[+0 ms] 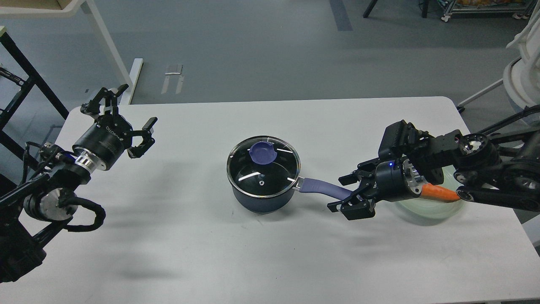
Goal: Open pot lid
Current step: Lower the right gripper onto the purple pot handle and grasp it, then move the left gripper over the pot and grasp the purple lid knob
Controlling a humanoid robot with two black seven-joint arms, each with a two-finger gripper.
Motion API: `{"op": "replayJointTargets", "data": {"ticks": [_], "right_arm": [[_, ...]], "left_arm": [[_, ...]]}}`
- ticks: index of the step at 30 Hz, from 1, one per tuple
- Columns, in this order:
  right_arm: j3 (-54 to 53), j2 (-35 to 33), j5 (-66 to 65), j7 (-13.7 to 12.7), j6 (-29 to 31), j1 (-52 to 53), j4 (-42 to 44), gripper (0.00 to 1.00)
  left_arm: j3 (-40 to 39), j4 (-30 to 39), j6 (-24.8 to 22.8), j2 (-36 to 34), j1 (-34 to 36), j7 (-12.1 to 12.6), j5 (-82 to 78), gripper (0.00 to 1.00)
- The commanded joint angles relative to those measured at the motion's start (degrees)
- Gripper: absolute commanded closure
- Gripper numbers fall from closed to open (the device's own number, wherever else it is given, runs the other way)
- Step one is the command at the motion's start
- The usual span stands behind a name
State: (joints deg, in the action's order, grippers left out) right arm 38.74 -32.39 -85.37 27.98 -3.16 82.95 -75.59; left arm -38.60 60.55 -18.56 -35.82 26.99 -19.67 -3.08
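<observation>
The glass lid (271, 177) shows only even darkness through it. I should expect the dark blue pot (260, 203) to be empty when I lift the lid off.
A dark blue pot (261, 200) stands at the middle of the white table (270, 261). Its glass lid (263, 169) sits on it, with a purple knob (263, 152) off centre toward the back. The pot's purple handle (322, 187) points right. My right gripper (342, 193) is open, with one finger on each side of the end of that handle; the handle's tip is hidden behind it. My left gripper (126, 112) is open and empty above the table's left side, well away from the pot.
A pale green plate (426, 209) holding an orange carrot (438, 193) lies at the right, partly hidden behind my right arm. A white table leg (107, 46) and a black frame (25, 71) stand beyond the far left edge.
</observation>
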Motion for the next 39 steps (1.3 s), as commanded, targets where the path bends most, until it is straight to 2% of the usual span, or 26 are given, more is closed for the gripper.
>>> {"op": "replayJointTargets", "data": {"ticks": [1,5,11,16,21,23,24,25,26,30,35,39], "right_arm": [[0.5,0.0,-0.3,0.0,-0.6,0.0,0.0,0.46],[0.5,0.0,-0.9,0.0,-0.7,0.1,0.1,0.49],[0.5,0.1,-1.0,0.0,-0.7,0.2,0.4,0.64],[0.5,0.1,-1.1,0.0,-0.7,0.3,0.4,0.68],[0.5,0.1,-1.5,0.0,-0.7,0.4,0.4,0.69],[0.5,0.1,-1.5,0.0,-0.7,0.3,0.4,0.69],[0.5,0.0,-1.5,0.0,-0.7,0.4,0.4,0.69],[0.5,0.0,-1.5,0.0,-0.7,0.3,0.4,0.69],[0.5,0.1,-1.4,0.0,-0.7,0.3,0.4,0.69],[0.5,0.1,-1.4,0.0,-0.7,0.3,0.5,0.69],[0.5,0.2,-1.4,0.0,-0.7,0.3,0.5,0.68],[0.5,0.3,-1.4,0.0,-0.7,0.3,0.5,0.68]], "left_arm": [[0.0,0.0,0.0,0.0,0.1,0.0,0.0,0.01],[0.0,0.0,0.0,0.1,0.2,0.1,0.0,0.01],[0.0,0.0,0.0,0.1,0.6,0.1,0.0,0.01],[0.3,-0.9,-0.2,-0.2,2.1,0.1,-0.3,0.01],[1.3,-2.1,-3.0,-0.7,3.4,0.0,-3.1,0.01],[1.3,-3.3,-3.4,-1.7,5.3,-0.7,-9.4,0.01],[1.3,-3.4,-3.4,-2.0,6.8,-2.2,-14.4,0.01],[1.3,-3.4,-3.5,-2.1,8.2,-4.5,-19.5,0.01],[1.3,-3.3,-3.7,-2.1,9.6,-8.1,-26.0,0.01],[1.4,-1.4,-3.6,-1.9,15.7,-8.3,-52.9,0.01],[1.8,7.1,-1.8,-1.4,19.7,-8.3,-78.9,0.01],[10.4,12.2,2.7,0.1,25.1,-8.3,-92.1,0.01]]}}
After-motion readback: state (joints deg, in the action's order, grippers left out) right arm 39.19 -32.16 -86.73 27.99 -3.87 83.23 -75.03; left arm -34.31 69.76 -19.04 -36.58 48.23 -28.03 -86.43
